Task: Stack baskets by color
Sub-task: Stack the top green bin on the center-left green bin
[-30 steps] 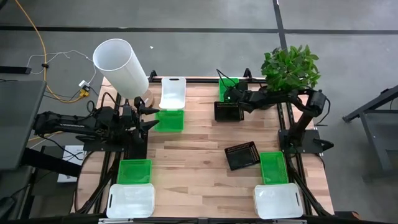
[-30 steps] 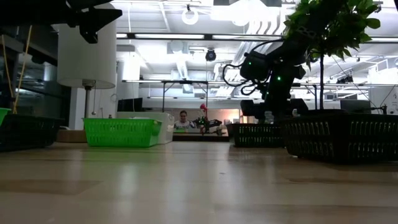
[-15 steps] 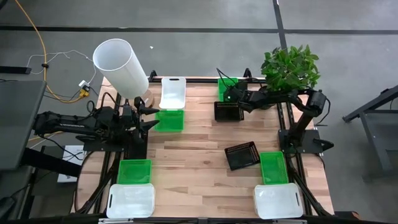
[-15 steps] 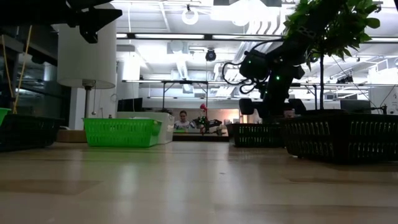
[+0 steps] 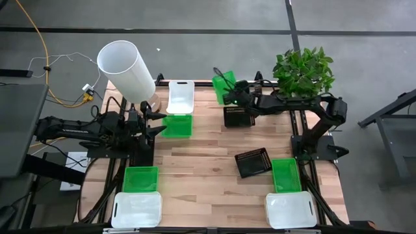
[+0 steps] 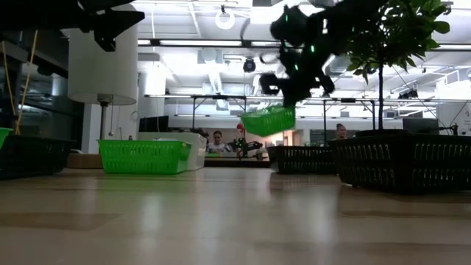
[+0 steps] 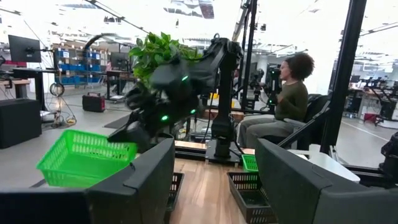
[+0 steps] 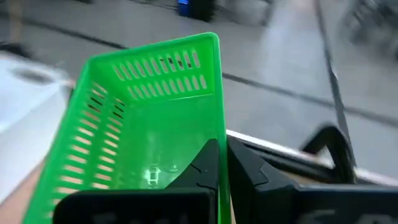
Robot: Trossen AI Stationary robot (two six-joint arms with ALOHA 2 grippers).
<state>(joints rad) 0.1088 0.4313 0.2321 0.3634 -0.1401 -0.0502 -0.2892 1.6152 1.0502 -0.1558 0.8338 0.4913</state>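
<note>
My right gripper is holding the green basket by one side, its bottom (image 6: 269, 131) free, so I should keep moving it until it rests in the flat green basket (image 5: 177, 127).
My right gripper (image 5: 235, 93) is shut on a bright green basket (image 5: 224, 86), which hangs tilted in the air over the table's far edge, above and beside a black basket (image 5: 238, 116). The same green basket shows in the low view (image 6: 268, 120), the left wrist view (image 7: 84, 158) and the right wrist view (image 8: 149, 124). My left gripper (image 5: 156, 123) waits open at the table's left side, next to another green basket (image 5: 177, 125) that rests flat on the wood. My right gripper clasps a side wall of the green basket (image 8: 219, 134), one finger (image 8: 205, 163) inside the basket and one outside. The fingers come from the table's right side, slanting down and lying along that wall. The basket is lifted clear of the table and tilted.
A white basket (image 5: 181, 97) lies at the far edge, a second black basket (image 5: 253, 162) right of centre. Green and white baskets lie at the near right (image 5: 285, 175) (image 5: 290, 210) and near left (image 5: 140, 179) (image 5: 136, 209). A white cylinder (image 5: 127, 70) and a plant (image 5: 303, 70) stand at the far corners.
My right gripper has taken hold of the green basket that stood at the far edge behind the black basket, then risen and swung toward the table's left, rolling as it went. The basket has been lifted clear of the table and now hangs tilted.
</note>
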